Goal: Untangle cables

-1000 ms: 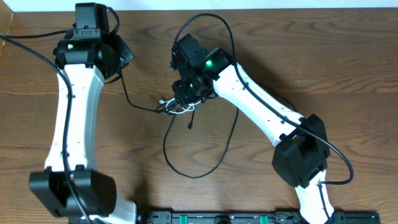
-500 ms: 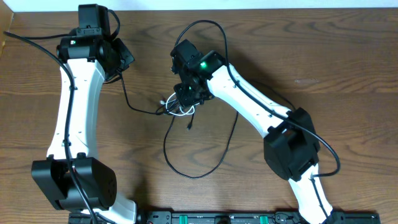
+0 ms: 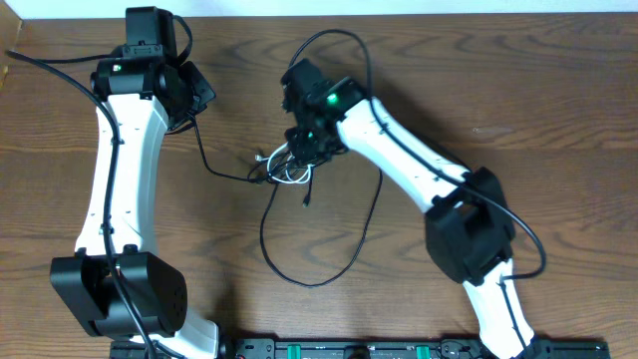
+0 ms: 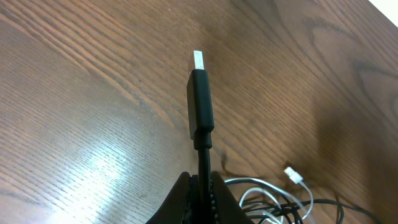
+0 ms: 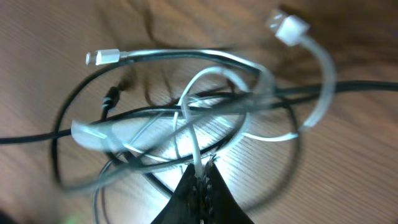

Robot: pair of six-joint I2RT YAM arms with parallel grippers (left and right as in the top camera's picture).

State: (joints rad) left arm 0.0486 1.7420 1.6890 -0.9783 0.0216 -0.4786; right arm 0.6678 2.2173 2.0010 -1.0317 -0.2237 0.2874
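Observation:
My left gripper should grab the loops [image 3: 268,178], because the white cable passes through the black loops at the knot [image 3: 289,172], a long way from the USB plug my left gripper is holding.
A long black cable [image 3: 299,269] loops over the wooden table and knots with a short white cable [image 3: 283,166] near the middle. My left gripper [image 4: 202,183] is shut on the black cable just behind its USB plug [image 4: 200,99], held above the table at the far left. My right gripper [image 5: 202,174] is shut on a strand of the white cable [image 5: 205,81] in the tangle. The white plug ends [image 5: 287,26] lie free at the tangle's edge. In the overhead view the right gripper [image 3: 304,145] sits over the knot.
The black cable runs from the left gripper [image 3: 189,100] down to the knot, then forms a big loop toward the table's front. A thick black arm wire [image 3: 339,40] arcs behind the right arm. The table's front edge has a black rail [image 3: 349,349].
My right gripper has shifted slightly right and up with the white cable, and the tangle has drawn a little with it. The left arm has hardly moved in the last half second.

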